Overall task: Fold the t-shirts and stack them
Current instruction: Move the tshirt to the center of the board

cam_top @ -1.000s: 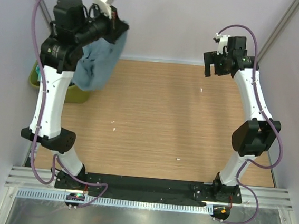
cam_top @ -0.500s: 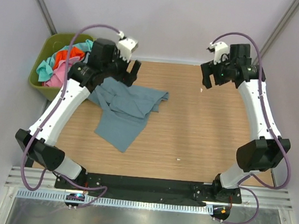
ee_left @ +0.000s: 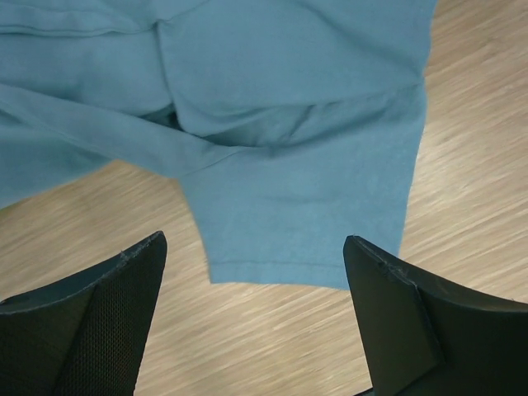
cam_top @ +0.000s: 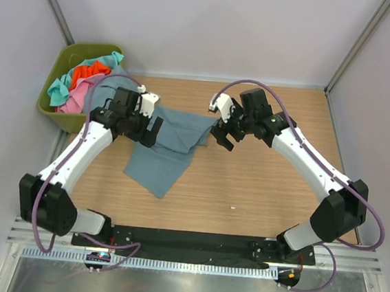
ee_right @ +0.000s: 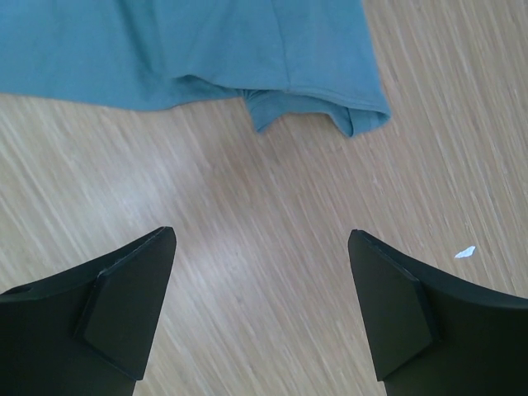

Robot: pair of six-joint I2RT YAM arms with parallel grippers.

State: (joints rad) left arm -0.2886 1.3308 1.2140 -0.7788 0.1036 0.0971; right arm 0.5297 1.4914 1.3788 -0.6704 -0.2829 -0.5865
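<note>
The far end of the slate-blue t-shirt (cam_top: pixel 169 156) should slip free and leave the other t-shirts behind when the robot pulls, as the slate-blue t-shirt still hangs over the bin's rim (cam_top: pixel 115 81).
A slate-blue t-shirt (cam_top: pixel 171 147) lies rumpled and unfolded on the wooden table, left of centre. My left gripper (cam_top: pixel 153 129) hovers open over its upper left part; in the left wrist view a sleeve hem of the shirt (ee_left: pixel 289 124) lies just ahead of the open left gripper (ee_left: pixel 254 241). My right gripper (cam_top: pixel 221 137) stands open at the shirt's right edge. In the right wrist view the shirt (ee_right: pixel 165 49) is ahead, with bare wood between the fingers of the right gripper (ee_right: pixel 262 233). Pink (cam_top: pixel 79 97), orange-red (cam_top: pixel 88 72) and turquoise (cam_top: pixel 56 90) t-shirts fill the bin.
An olive-green bin (cam_top: pixel 94 48) stands at the back left corner, partly off the table. Grey walls close in the back and both sides. A small white speck (ee_right: pixel 465 252) lies on the wood near the right gripper.
The left gripper, shut on the blue shirt high at the back left, opened and dropped it on the table. Both arms then lowered toward the shirt, the right swinging in from the back right.
</note>
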